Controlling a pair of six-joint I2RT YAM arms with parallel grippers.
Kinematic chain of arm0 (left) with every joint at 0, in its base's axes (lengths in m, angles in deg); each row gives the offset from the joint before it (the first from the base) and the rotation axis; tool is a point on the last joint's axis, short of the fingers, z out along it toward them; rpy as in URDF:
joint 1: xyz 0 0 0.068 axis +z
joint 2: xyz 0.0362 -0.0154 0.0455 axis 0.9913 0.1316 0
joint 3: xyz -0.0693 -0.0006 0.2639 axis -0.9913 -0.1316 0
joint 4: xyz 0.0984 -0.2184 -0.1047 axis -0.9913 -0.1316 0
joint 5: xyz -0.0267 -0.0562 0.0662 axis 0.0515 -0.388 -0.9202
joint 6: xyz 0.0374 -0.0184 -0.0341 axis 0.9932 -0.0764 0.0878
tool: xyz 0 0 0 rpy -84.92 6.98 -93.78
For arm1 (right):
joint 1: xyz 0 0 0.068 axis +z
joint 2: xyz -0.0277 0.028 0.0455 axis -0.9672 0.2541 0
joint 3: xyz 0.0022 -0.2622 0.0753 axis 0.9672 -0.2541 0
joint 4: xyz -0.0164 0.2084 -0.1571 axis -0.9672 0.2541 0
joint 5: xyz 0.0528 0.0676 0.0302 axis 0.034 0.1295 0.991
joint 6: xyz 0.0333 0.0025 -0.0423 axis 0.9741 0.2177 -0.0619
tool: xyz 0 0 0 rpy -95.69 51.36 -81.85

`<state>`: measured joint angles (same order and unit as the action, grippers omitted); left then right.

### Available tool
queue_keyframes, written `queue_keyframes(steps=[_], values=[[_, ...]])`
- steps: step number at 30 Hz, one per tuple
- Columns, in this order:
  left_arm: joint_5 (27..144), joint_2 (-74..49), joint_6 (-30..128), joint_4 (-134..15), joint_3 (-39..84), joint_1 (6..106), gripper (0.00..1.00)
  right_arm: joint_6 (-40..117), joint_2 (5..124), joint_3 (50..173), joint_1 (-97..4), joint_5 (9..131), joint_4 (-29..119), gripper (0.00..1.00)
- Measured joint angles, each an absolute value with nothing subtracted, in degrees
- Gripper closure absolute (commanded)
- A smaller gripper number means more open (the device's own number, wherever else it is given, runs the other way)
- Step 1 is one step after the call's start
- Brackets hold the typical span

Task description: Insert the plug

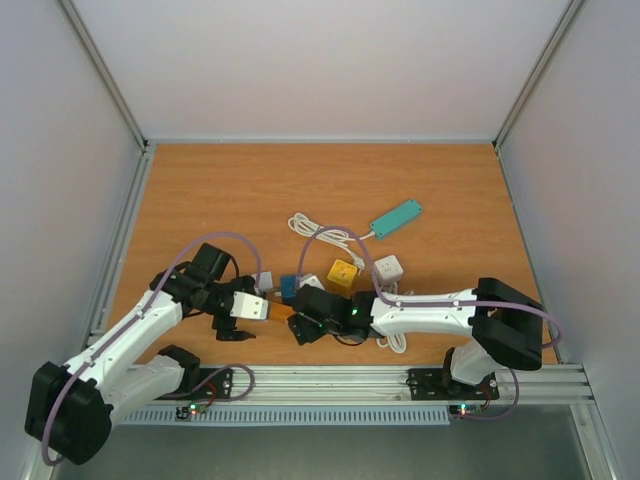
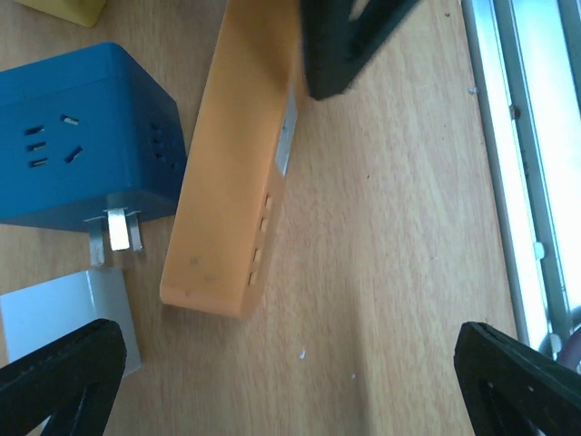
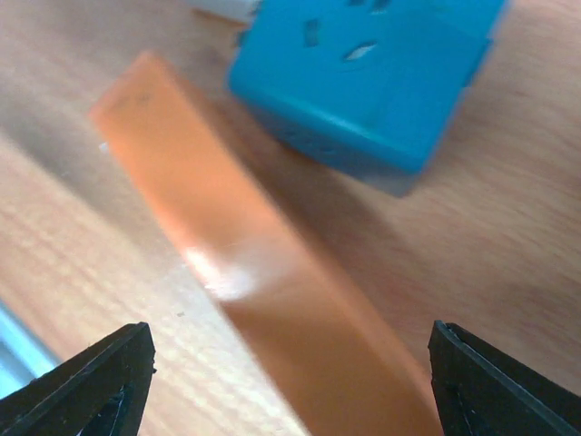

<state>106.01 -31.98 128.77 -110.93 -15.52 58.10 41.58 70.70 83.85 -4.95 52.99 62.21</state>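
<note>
The robot should turn the orange power strip's white sockets [image 2: 287, 134] up, as they are facing the metal bar, and then straighten the power strip by its USB end [image 2: 218, 272] with the left gripper.
A white block [image 2: 64, 309] lies on the wooden table next to the metal prongs [image 2: 113, 232] of a blue cube plug [image 2: 82, 136]. An orange power strip [image 2: 236, 163] lies beside the cube. My left gripper [image 2: 290, 386] is open and empty over bare wood, just right of the plug. My right gripper [image 3: 290, 381] is open, its fingers standing wide on either side of the orange strip [image 3: 272, 282], with the blue cube [image 3: 363, 73] beyond. In the top view both grippers [image 1: 245, 312] [image 1: 303, 325] face each other across the strip [image 1: 281, 312].
A yellow cube socket [image 1: 343, 273], a white cube socket [image 1: 388, 268], a teal power strip [image 1: 396, 218] and a looped white cable [image 1: 320, 235] lie behind. The metal rail [image 2: 508, 182] runs along the table's near edge.
</note>
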Motion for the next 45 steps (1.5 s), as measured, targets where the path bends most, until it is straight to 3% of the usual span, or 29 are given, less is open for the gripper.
queue_keyframes(steps=[14, 22, 25, 45], values=[[106.4, -35.1, 135.7, -108.1, -18.8, 60.2, 0.00, 34.7, 77.9, 89.3, -2.5, 52.9, 63.1, 0.30], [108.8, -40.3, 137.4, -103.0, -22.1, 60.2, 0.00, 32.0, 79.1, 90.6, -2.5, 52.2, 63.9, 0.88], [110.2, -44.1, 138.3, -100.8, -24.9, 60.2, 0.00, 31.6, 79.0, 90.6, -3.4, 54.7, 62.9, 0.97], [108.2, -46.7, 150.6, -83.1, -39.2, 58.0, 0.08, 25.7, 82.7, 89.3, -20.6, 93.8, 55.3, 0.99]])
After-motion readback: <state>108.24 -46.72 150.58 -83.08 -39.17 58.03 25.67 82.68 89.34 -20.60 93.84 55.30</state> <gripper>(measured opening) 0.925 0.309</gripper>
